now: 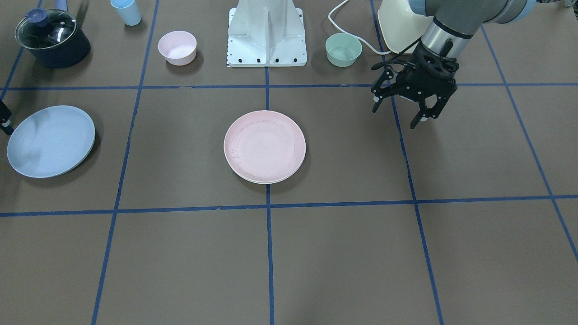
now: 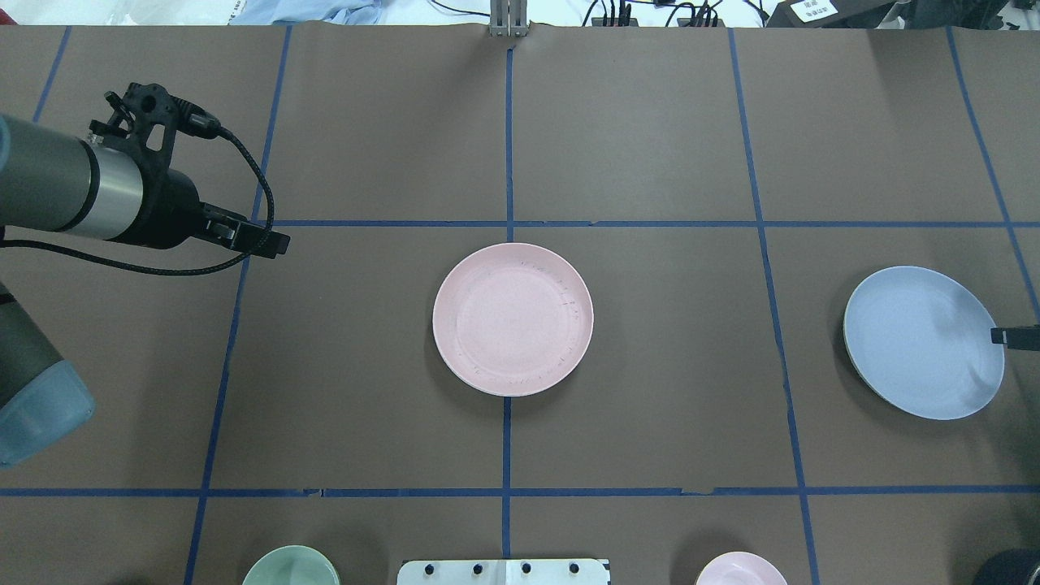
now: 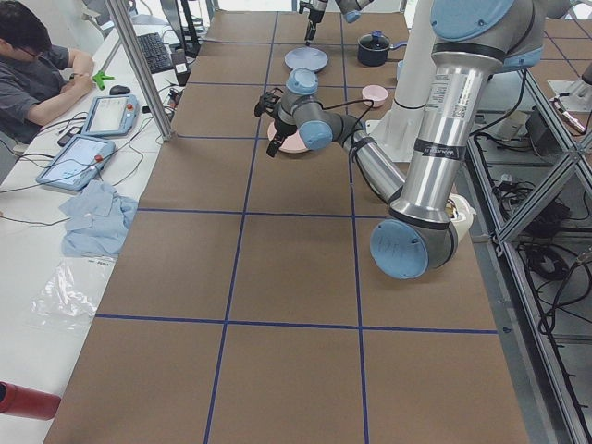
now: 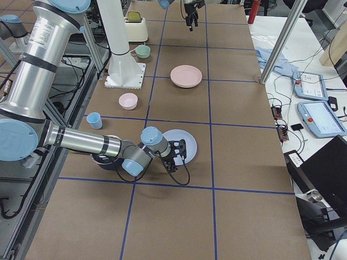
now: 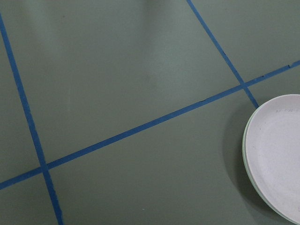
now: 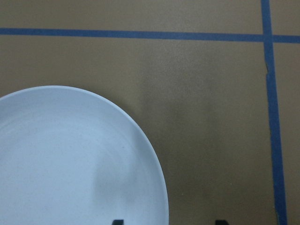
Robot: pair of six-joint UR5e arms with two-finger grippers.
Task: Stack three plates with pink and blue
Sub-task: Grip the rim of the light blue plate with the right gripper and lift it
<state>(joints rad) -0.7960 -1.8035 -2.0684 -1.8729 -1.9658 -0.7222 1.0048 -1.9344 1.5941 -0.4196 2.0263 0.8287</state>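
Note:
The blue plate [image 1: 51,141] and the pink plate look equally wide at their round rims [image 1: 265,178]. The blue plate should nest and cover the pink plate's whole top when I stack it.
The pink plate [image 1: 264,145] lies at the table's middle [image 2: 512,318], on top of a pale cream-green plate whose rim [image 5: 245,159] shows just under it. The blue plate [image 2: 922,341] lies alone at the robot's right [image 1: 50,141]. My left gripper [image 1: 395,116] is open and empty, hanging above bare table well to the left of the pink plate [image 2: 272,240]. My right gripper [image 2: 1014,335] is low at the blue plate's outer edge. In the right wrist view its two fingertips [image 6: 117,221] stand apart on either side of the plate's rim [image 6: 159,187], so it is open.
Near the robot's base [image 1: 266,36] stand a small pink bowl [image 1: 177,47], a green bowl [image 1: 343,49], a light blue cup [image 1: 126,11], a dark pot with a glass lid [image 1: 52,38] and a cream appliance [image 1: 399,25]. A person sits beside the table [image 3: 37,74].

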